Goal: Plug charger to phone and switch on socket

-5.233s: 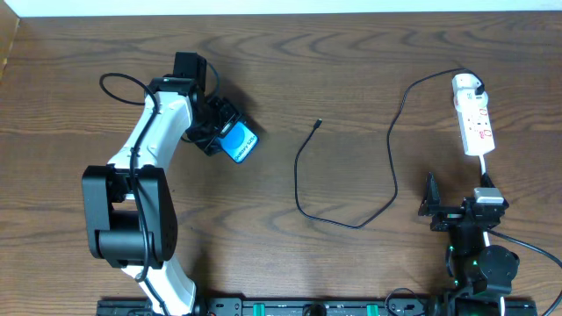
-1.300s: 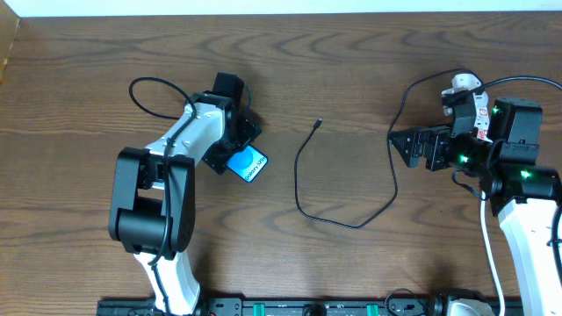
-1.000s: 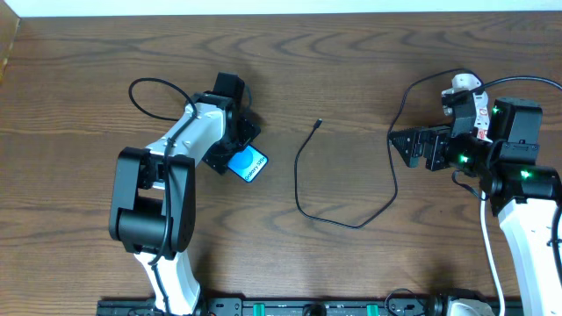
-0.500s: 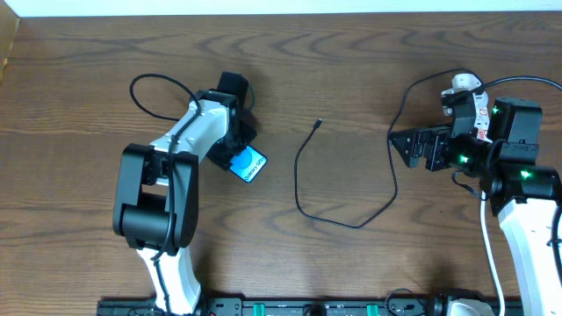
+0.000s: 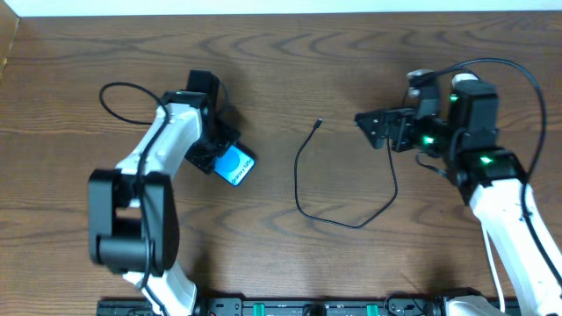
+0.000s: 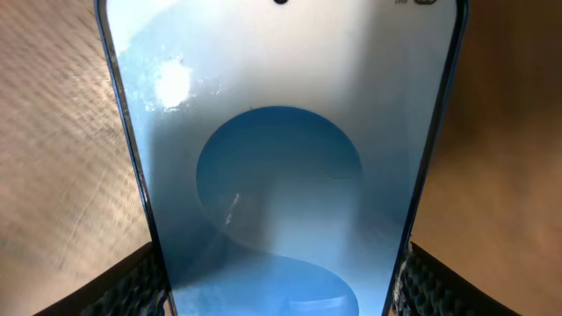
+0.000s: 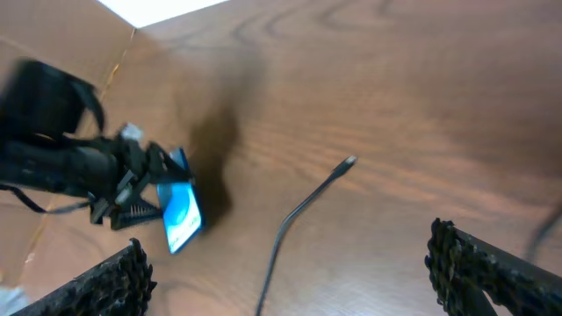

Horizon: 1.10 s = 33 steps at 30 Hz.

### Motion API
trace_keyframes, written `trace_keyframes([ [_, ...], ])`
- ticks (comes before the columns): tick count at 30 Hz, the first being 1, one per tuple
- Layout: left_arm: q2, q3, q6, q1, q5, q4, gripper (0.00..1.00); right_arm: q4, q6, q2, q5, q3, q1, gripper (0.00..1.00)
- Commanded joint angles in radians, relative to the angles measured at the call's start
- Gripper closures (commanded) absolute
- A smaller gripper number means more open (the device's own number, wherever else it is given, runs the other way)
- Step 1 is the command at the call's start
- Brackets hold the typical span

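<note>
My left gripper is holding the phone toward its top end (image 6: 279, 294), so next my right gripper grabs the phone's free port end (image 5: 243, 170) before plugging in the charger.
The phone (image 5: 235, 166), with its bright blue screen, is held in my left gripper (image 5: 219, 157), just over the table left of centre. In the left wrist view the phone (image 6: 281, 149) fills the frame between both fingers (image 6: 132, 285). The charger's black cable (image 5: 299, 189) loops across the middle of the table, its plug tip (image 5: 318, 123) lying free. My right gripper (image 5: 370, 130) is open and empty, above the table right of the plug tip. In the right wrist view the plug tip (image 7: 349, 161) and the phone (image 7: 180, 216) lie ahead of the open gripper (image 7: 294, 281). The socket is hidden under my right arm.
The cable rises from the loop's low point (image 5: 351, 225) towards my right arm (image 5: 492, 175). The left arm's own black lead (image 5: 114, 88) arcs at the far left. The table's pale far edge (image 5: 281, 7) runs along the top.
My right gripper has swung left and a little towards the back, nearer the plug tip. My left gripper has drawn the phone slightly left. The cable has not moved.
</note>
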State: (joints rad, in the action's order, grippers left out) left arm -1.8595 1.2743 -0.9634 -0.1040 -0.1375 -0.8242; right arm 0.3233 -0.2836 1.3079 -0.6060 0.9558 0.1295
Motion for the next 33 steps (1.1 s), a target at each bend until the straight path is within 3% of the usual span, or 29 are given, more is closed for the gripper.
trace_keyframes([
  [1, 0.078, 0.007, 0.016, 0.016, -0.050, -0.001, 0.33, -0.006, -0.088, 0.054, 0.003, 0.053, 0.060, 0.01],
  [3, 0.080, 0.007, 0.005, 0.021, -0.068, -0.001, 0.33, -0.011, -0.152, 0.086, 0.035, 0.070, 0.095, 0.01],
  [6, 0.080, 0.007, -0.022, 0.021, -0.171, 0.051, 0.33, -0.092, -0.383, 0.154, 0.039, 0.069, 0.142, 0.01],
  [11, 0.080, 0.007, -0.071, 0.021, -0.231, 0.083, 0.33, -0.187, -0.385, 0.228, 0.047, 0.069, 0.256, 0.06],
  [20, 0.080, 0.007, -0.135, 0.021, -0.381, 0.157, 0.33, -0.249, -0.488, 0.281, 0.320, 0.069, 0.488, 0.21],
  [26, 0.080, 0.007, -0.150, 0.021, -0.428, 0.160, 0.33, -0.333, -0.528, 0.400, 0.314, 0.069, 0.526, 0.26],
  [33, 0.080, 0.007, -0.150, 0.021, -0.431, 0.161, 0.34, -0.394, -0.531, 0.396, 0.299, 0.069, 0.493, 0.23],
])
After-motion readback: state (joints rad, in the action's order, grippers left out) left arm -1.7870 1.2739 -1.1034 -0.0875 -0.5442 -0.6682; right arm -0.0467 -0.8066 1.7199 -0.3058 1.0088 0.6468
